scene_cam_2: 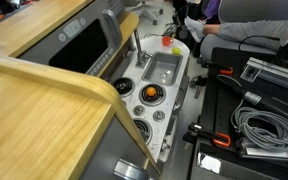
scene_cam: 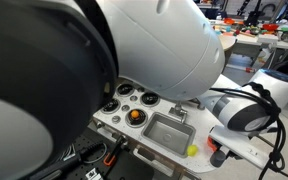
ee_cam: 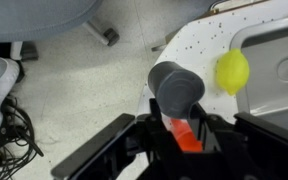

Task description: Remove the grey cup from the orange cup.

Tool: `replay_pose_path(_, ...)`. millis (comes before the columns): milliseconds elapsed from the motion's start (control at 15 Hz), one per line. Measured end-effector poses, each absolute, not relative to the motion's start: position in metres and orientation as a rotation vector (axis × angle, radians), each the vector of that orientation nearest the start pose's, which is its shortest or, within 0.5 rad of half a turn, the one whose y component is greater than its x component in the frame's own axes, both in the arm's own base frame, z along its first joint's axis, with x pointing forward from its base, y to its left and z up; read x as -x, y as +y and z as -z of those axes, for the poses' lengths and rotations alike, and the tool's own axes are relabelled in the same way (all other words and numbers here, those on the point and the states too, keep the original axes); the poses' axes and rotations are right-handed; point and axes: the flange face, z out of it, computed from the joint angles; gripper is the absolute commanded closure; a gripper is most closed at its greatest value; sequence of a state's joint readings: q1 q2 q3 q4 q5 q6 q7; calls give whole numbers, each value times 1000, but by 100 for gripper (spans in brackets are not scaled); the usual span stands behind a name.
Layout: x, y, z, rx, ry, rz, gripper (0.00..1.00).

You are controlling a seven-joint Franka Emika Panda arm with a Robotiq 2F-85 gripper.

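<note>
My gripper should lower the grey cup onto clear counter [ee_cam: 202, 62] by the yellow toy lemon, as it holds that cup above the orange cup [ee_cam: 187, 137] near the counter's edge.
In the wrist view my gripper [ee_cam: 181, 140] is shut on the grey cup, and the red-orange cup [ee_cam: 182, 133] sits on the counter below. The grey cup [ee_cam: 174, 85] is held in the fingertips, apart from the orange cup. The grey cup hangs over the corner of the white toy counter [ee_cam: 199, 45], while the orange cup rests on the counter. In an exterior view the orange cup [scene_cam: 213, 146] shows at the gripper by the counter's end. It also shows as a small red spot in an exterior view [scene_cam_2: 167, 40]. The grey cup can be made out in one exterior view.
A yellow toy lemon [ee_cam: 232, 70] lies on the counter next to the sink basin [ee_cam: 274, 60] and close to the cups. An orange ball [scene_cam_2: 151, 95] sits on a stove burner. The sink [scene_cam: 169, 128] is toward the counter's rounded end. Cables [ee_cam: 4, 130] lie on the floor.
</note>
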State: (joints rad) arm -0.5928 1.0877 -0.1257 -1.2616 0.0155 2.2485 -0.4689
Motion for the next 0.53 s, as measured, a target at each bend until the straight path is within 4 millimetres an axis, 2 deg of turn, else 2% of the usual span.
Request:
replay_pose_path(267, -536, -461, -56, 3165, 329, -254, 92)
replay_pose_path(533, -533, -455, -45, 3190, 335, -192, 92)
